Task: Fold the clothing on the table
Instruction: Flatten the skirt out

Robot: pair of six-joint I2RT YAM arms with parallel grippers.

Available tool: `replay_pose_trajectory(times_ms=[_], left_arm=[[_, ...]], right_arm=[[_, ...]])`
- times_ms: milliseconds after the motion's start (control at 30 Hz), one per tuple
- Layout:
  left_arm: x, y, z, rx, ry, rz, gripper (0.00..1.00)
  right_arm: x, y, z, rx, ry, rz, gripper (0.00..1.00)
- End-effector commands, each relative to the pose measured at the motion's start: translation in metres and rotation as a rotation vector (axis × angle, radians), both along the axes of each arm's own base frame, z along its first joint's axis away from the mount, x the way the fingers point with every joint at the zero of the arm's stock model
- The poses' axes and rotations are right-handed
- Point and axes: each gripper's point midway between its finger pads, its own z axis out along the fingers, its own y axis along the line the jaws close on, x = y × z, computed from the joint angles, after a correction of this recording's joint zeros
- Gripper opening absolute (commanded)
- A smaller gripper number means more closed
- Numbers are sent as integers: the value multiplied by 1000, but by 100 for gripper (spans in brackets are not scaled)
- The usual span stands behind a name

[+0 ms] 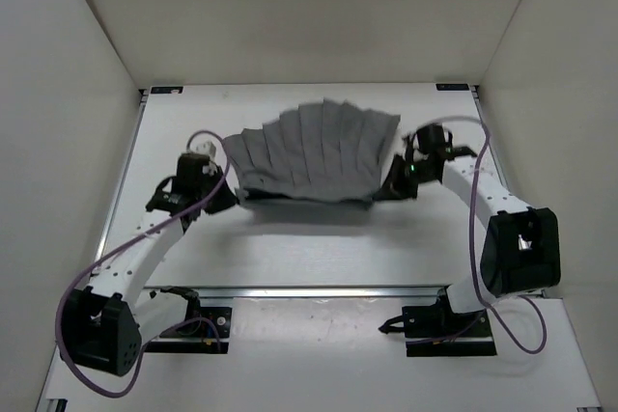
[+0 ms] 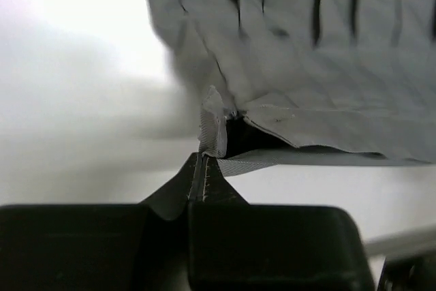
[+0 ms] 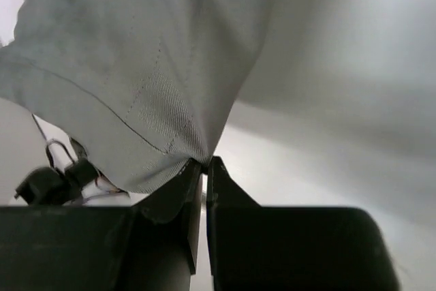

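Note:
The clothing's near edge (image 3: 142,180) droops next to my right gripper's bunched hold, so next I lower the clothing and take its near corner (image 3: 193,146) flat with my right gripper.
The clothing (image 1: 314,151) is a grey pleated, fan-shaped garment lying in the middle of the white table (image 1: 290,248). Its near edge is lifted off the surface, casting a shadow. My left gripper (image 1: 230,196) is shut on the near left corner of the clothing (image 2: 286,66); a fold of hem sticks up from the left gripper's (image 2: 203,161) tips. At the near right corner my right gripper (image 1: 386,190) is shut on the clothing (image 3: 136,66), whose fabric enters the right gripper (image 3: 205,163) at its tips.
White walls (image 1: 87,55) enclose the table on three sides. Metal rails (image 1: 309,289) run along the near edge, where both arm bases are bolted. Purple cables (image 1: 87,282) loop beside each arm.

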Motion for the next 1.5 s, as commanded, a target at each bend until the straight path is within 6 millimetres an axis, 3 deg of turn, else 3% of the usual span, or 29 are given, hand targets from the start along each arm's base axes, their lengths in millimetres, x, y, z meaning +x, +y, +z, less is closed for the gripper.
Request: replay_pose_trajectory(times_ms=[0, 33, 100, 133, 167, 200, 267, 333, 500, 700, 833, 967, 1067, 1200, 1333, 1467], left_arm=[[-39, 6, -39, 20, 93, 12, 5], [-53, 4, -52, 16, 139, -3, 8], [-75, -5, -66, 16, 197, -48, 32], [-87, -7, -71, 12, 229, -64, 38], [-91, -10, -72, 5, 244, -68, 45], [-98, -10, -71, -7, 254, -70, 46], [-106, -11, -70, -27, 263, -75, 49], [-113, -14, -66, -44, 245, -89, 51], [-122, -19, -80, -50, 253, -54, 51], [-110, -45, -68, -96, 173, -71, 51], [-112, -51, -81, -52, 234, -87, 53], [-109, -64, -81, -87, 222, -92, 56], [-107, -70, -72, -113, 212, -83, 54], [-96, -59, -54, -110, 151, -18, 53], [-99, -63, -49, -145, 147, -13, 53], [-100, -77, -51, -175, 162, -47, 56]], right_arm=[[-29, -12, -43, 85, 11, -22, 0], [-44, -14, -59, 75, 59, -26, 0], [-58, -18, -73, 67, 95, -30, 3], [-65, -19, -80, 62, 110, -28, 9], [-69, -19, -82, 64, 124, -33, 25], [-75, -19, -85, 51, 137, -27, 35], [-76, -22, -87, 15, 134, -38, 41], [-87, -19, -87, -5, 142, -35, 43], [-101, -32, -95, -145, 139, -105, 54], [-118, -30, -110, -75, 187, -110, 55], [-126, -19, -119, -65, 230, -73, 55], [-135, -8, -126, -92, 265, -19, 54], [-140, -2, -130, -94, 287, 4, 48], [-142, 1, -127, -90, 285, 12, 29], [-143, 0, -128, -90, 293, 14, 24], [-145, -1, -132, -102, 298, 24, 29]])
